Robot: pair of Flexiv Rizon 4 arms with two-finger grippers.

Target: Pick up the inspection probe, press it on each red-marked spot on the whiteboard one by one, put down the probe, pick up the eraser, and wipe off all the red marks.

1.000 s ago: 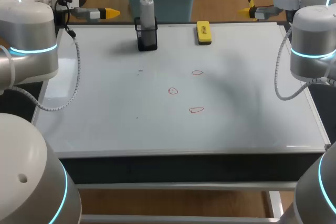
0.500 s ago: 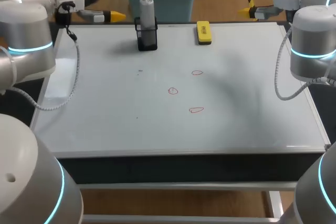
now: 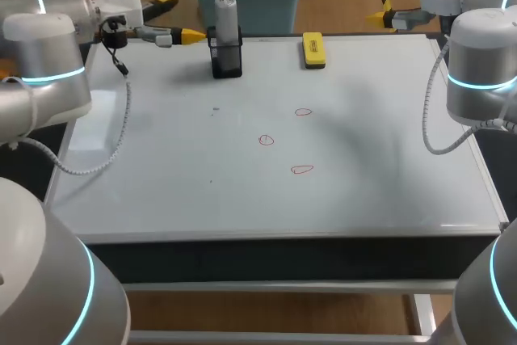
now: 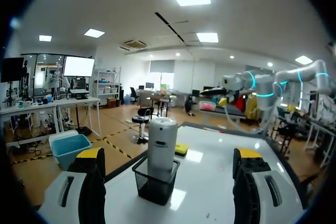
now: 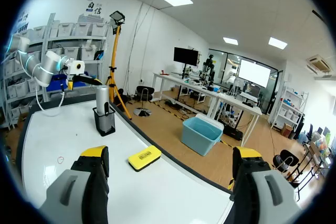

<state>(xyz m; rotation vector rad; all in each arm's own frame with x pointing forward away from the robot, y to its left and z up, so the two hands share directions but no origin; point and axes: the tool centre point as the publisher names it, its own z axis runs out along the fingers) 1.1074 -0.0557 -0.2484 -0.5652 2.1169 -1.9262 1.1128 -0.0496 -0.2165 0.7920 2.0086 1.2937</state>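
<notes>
I expect the silver cylinder (image 3: 227,22) to slide free when I lift it and leave the black mesh holder standing, because there is a gap inside the holder's open rim (image 4: 141,168).
The grey cylindrical can (image 3: 225,15) stands upright in a black mesh holder (image 3: 227,59) at the back of the whiteboard (image 3: 161,167). The yellow eraser (image 3: 313,49) lies to its right. Three red marks (image 3: 303,111) (image 3: 266,140) (image 3: 301,170) sit mid-board. My left gripper (image 3: 179,20) is open, level with the can and just left of it. In the left wrist view the can (image 4: 161,142) is ahead between the spread fingers of that gripper (image 4: 169,157), untouched. My right gripper (image 3: 381,2) is open beyond the far right corner; its own view (image 5: 170,156) shows the eraser (image 5: 144,157) and can (image 5: 102,100) farther off.
The left arm's grey cable (image 3: 113,131) hangs over the board's left side. My right arm's elbow (image 3: 481,62) stands over the right edge. The board's front edge (image 3: 283,236) runs along the near side.
My left gripper has swung right along the far edge, from the back left corner to just beside the can holder. The right arm has not moved.
</notes>
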